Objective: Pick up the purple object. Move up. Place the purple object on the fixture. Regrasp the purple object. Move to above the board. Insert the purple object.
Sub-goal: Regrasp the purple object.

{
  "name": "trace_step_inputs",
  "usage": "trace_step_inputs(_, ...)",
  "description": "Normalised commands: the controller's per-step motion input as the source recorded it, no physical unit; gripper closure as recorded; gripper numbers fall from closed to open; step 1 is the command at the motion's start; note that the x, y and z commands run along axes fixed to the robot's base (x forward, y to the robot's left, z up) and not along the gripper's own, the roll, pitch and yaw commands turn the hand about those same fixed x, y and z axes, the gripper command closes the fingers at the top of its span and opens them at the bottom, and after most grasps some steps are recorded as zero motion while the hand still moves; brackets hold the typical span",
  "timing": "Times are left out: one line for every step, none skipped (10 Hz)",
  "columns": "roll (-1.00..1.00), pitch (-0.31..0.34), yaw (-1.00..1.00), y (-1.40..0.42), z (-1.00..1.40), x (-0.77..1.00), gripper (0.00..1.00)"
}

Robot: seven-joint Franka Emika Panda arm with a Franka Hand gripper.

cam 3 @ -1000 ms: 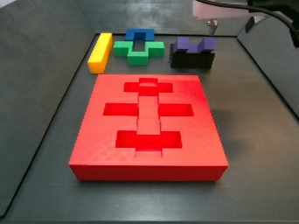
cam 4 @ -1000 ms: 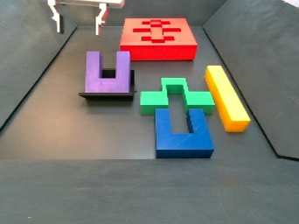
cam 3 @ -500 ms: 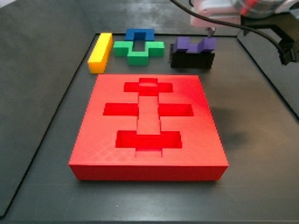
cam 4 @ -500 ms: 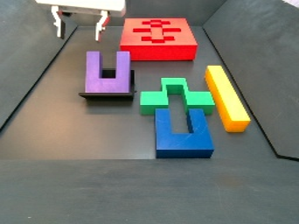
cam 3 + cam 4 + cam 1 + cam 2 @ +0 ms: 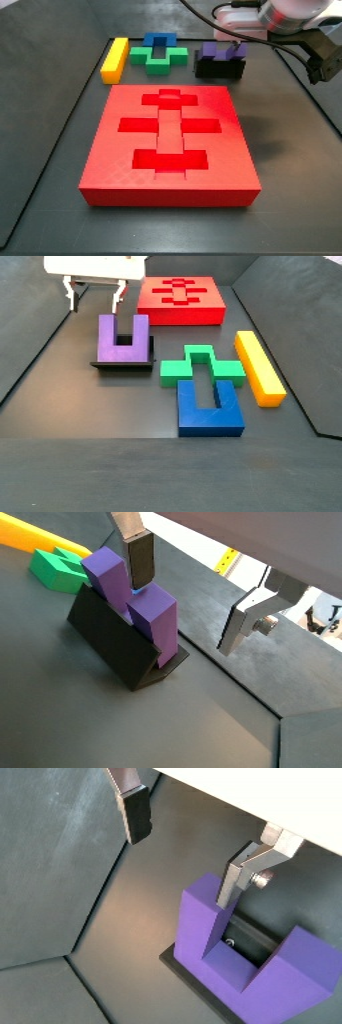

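The purple object's pegs [image 5: 225, 50] are clear above the open black fixture [image 5: 219, 69], so the purple object will come loose and the fixture will stay behind when the robot's gripper lifts.
The purple object [image 5: 123, 338] is a U-shaped block that stands on the black fixture [image 5: 124, 364] with its prongs pointing up; it also shows in a side view [image 5: 221, 51] and in both wrist views [image 5: 138, 600] [image 5: 235, 954]. My gripper [image 5: 94, 300] is open and empty, just above and behind the purple object. In a wrist view its fingers [image 5: 135, 558] straddle the air beside one prong without touching it. The gripper also shows in a side view [image 5: 242, 38]. The red board [image 5: 167, 140] with cross-shaped recesses lies flat, apart from the fixture.
A green cross block [image 5: 201, 366], a blue block [image 5: 210, 408] and a yellow bar [image 5: 261, 366] lie beside the fixture. The green block [image 5: 56, 568] and yellow bar [image 5: 27, 534] show in a wrist view. Raised walls edge the dark floor.
My gripper has come down toward the purple object and stays open. The purple object, fixture and board have not moved.
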Motion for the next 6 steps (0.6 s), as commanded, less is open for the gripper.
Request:
trace_step_inputs(0.13, 0.000, -0.05, 0.20, -0.05, -0.09, 0.00)
trace_step_inputs(0.09, 0.000, -0.04, 0.18, -0.04, -0.13, 0.00)
trace_step_inputs(0.04, 0.000, -0.05, 0.09, -0.05, -0.16, 0.00)
trace_step_inputs(0.00, 0.000, -0.02, 0.00, -0.02, -0.12, 0.00)
trace_step_inputs(0.00, -0.029, 0.00, 0.00, -0.13, -0.03, 0.00)
trace_step_inputs(0.14, -0.071, 0.00, 0.00, -0.26, 0.00, 0.00)
